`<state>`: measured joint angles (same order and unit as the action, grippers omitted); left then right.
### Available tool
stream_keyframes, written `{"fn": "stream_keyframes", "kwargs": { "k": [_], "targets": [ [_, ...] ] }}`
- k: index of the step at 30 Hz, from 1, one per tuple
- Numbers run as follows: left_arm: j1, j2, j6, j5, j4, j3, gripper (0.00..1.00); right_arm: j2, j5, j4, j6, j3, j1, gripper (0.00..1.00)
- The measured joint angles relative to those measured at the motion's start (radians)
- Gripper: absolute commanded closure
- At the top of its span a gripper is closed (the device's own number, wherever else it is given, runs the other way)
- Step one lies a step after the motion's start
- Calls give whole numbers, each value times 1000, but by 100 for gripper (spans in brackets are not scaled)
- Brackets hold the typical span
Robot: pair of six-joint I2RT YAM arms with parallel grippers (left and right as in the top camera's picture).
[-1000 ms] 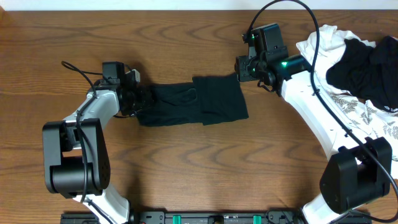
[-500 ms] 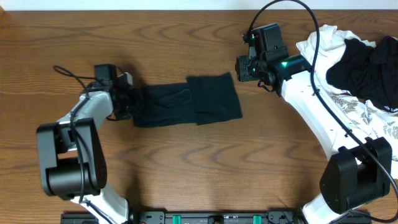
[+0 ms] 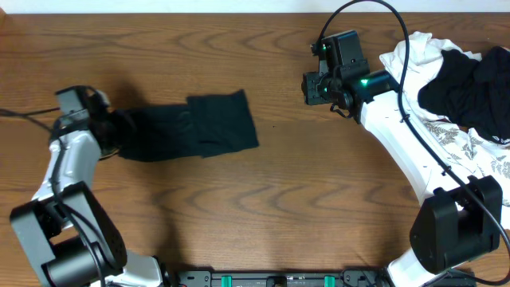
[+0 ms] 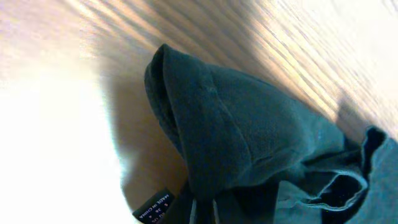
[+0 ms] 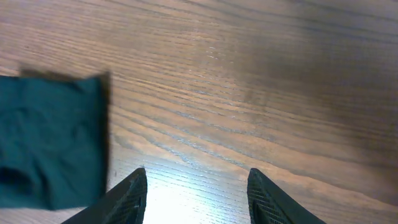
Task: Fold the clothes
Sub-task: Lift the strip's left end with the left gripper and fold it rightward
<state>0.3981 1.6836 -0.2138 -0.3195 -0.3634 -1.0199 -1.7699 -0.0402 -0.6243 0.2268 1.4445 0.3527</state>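
The garment's gripped end (image 3: 137, 137) is already stretched out from its folded part, so my left gripper should stop pulling and bring that end back over the folded part (image 3: 224, 122).
A dark green folded garment (image 3: 191, 126) lies on the wooden table at centre left. My left gripper (image 3: 110, 131) is shut on its left end; the left wrist view shows the bunched cloth (image 4: 236, 137) and a small black label (image 4: 154, 205) right at the jaws. My right gripper (image 3: 311, 86) hangs open and empty above bare wood, well to the right of the garment. In the right wrist view its fingers (image 5: 196, 196) are spread, and the garment's right edge (image 5: 53, 143) shows at the left.
A pile of white, black and patterned clothes (image 3: 458, 88) lies at the far right of the table. The table's far edge (image 3: 239, 9) runs along the top of the overhead view.
My left gripper has dragged the garment to the left across the table, only slightly at first, then much farther. The right arm has not moved.
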Motion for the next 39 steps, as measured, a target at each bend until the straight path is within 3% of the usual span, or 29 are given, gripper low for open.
{"fn": "stream_keyframes", "kwargs": {
  "k": [6,13,28,39],
  "targets": [
    [71,-11,-16,13,-43,-28,94,0,1,-7,0,0,0,50],
    [17,-12,-25,12,-129,-103,94,0,2,-7,0,0,0,50],
    [-275,-12,-106,16,-108,-129,94,0,23,-37,4,0,0,51],
    [-496,-12,-134,109,-75,-169,94,0,57,-52,27,0,-5,50]
  ]
}}
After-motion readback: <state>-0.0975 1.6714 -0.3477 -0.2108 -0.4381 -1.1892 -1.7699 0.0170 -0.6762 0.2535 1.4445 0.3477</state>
